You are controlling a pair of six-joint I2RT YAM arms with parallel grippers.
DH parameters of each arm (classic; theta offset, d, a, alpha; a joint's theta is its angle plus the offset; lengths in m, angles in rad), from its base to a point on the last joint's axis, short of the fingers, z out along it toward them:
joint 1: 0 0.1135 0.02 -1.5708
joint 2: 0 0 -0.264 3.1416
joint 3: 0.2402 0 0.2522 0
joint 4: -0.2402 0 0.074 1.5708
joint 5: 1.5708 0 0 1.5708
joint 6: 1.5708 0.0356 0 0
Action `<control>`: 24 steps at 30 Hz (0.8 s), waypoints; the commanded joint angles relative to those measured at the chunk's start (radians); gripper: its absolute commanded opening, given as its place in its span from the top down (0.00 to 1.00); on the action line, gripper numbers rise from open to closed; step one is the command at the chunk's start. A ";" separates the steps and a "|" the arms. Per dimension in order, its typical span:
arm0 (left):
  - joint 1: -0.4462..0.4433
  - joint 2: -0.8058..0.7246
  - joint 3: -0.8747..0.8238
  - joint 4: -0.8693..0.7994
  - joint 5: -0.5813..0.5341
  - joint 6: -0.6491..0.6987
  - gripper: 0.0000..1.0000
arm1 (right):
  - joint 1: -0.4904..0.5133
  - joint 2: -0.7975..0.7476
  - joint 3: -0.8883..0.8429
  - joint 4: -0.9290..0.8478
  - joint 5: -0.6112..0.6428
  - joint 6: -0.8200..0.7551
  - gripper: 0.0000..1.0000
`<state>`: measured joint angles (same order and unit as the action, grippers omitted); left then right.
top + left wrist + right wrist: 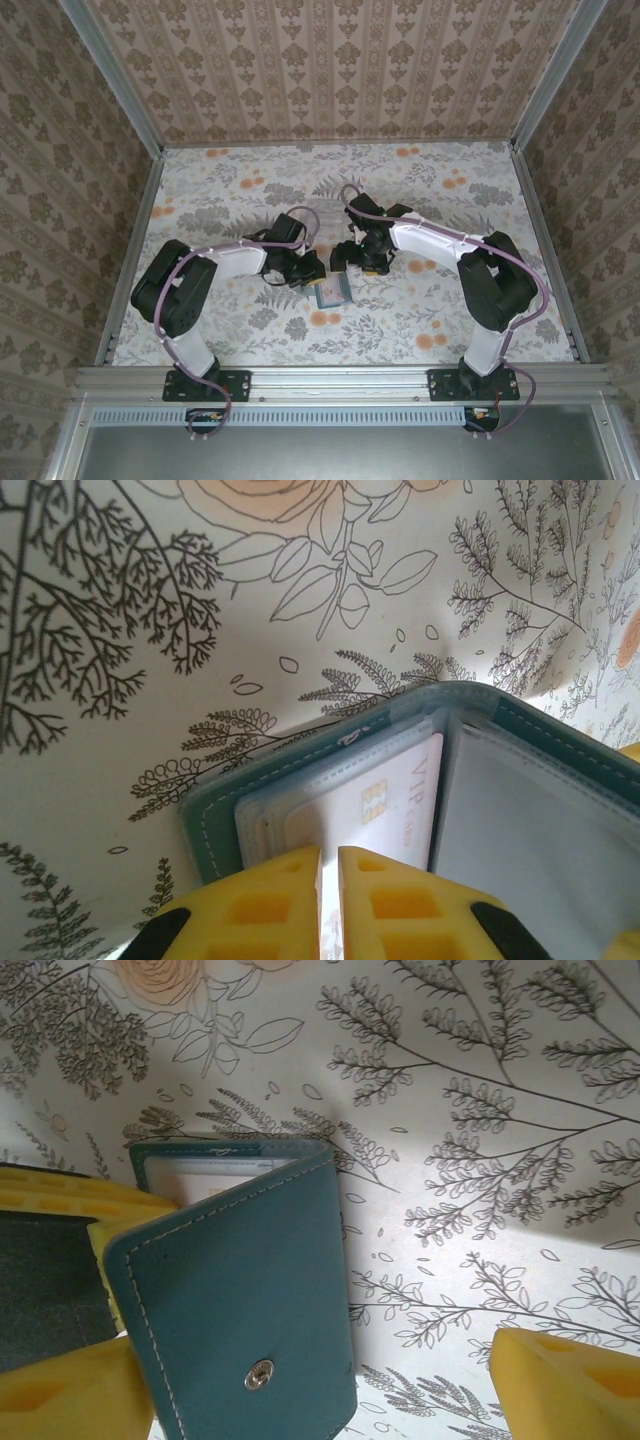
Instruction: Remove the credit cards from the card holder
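Observation:
My right gripper should first grasp the panel's free edge point(139, 1335) and fold it open, since the card holder's outer panel point(235, 1290) leans half shut over the credit card.
The teal card holder point(333, 292) lies half open on the floral table between both arms. In the left wrist view its greyer-blue inside point(520, 810) faces me, and a pale credit card point(375, 800) with a gold chip and "VIP" lettering sits in the left panel's pocket. My left gripper point(329, 855) is nearly shut over the open holder, a thin pale strip showing between the yellow fingers. In the right wrist view the holder's outer panel point(250, 1300) stands tilted up, a metal snap point(259, 1374) on it. My right gripper point(320, 1390) is open around this panel, which rests by its left finger point(70, 1390).
A floral cloth point(420, 190) covers the table, and patterned walls point(340, 70) close it in at the back and sides. The left gripper point(303, 268) and right gripper point(362, 262) crowd close together over the holder. The left arm's yellow fingers point(60, 1205) show behind the holder.

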<state>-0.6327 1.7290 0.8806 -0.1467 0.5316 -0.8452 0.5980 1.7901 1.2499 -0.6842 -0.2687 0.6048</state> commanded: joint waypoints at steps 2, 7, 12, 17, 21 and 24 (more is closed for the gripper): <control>0.001 0.030 0.036 0.001 0.020 0.000 0.86 | -0.005 -0.033 -0.016 0.004 -0.041 -0.003 0.12; 0.001 0.042 0.040 -0.001 0.024 0.007 0.86 | -0.007 -0.032 -0.020 0.001 -0.037 -0.005 0.11; 0.001 0.050 0.050 -0.013 0.025 0.013 0.86 | -0.009 -0.032 -0.020 0.003 -0.042 -0.005 0.10; 0.001 0.041 0.050 -0.033 0.012 0.023 0.86 | -0.013 -0.042 -0.024 -0.017 0.008 -0.003 0.12; 0.002 0.019 0.047 -0.062 -0.008 0.036 0.86 | -0.021 -0.051 -0.023 -0.057 0.060 -0.021 0.14; 0.003 -0.009 0.050 -0.111 -0.042 0.055 0.86 | -0.029 -0.066 -0.028 -0.079 0.090 -0.036 0.16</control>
<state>-0.6327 1.7596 0.9119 -0.1703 0.5312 -0.8291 0.5800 1.7683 1.2362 -0.7052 -0.2375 0.5964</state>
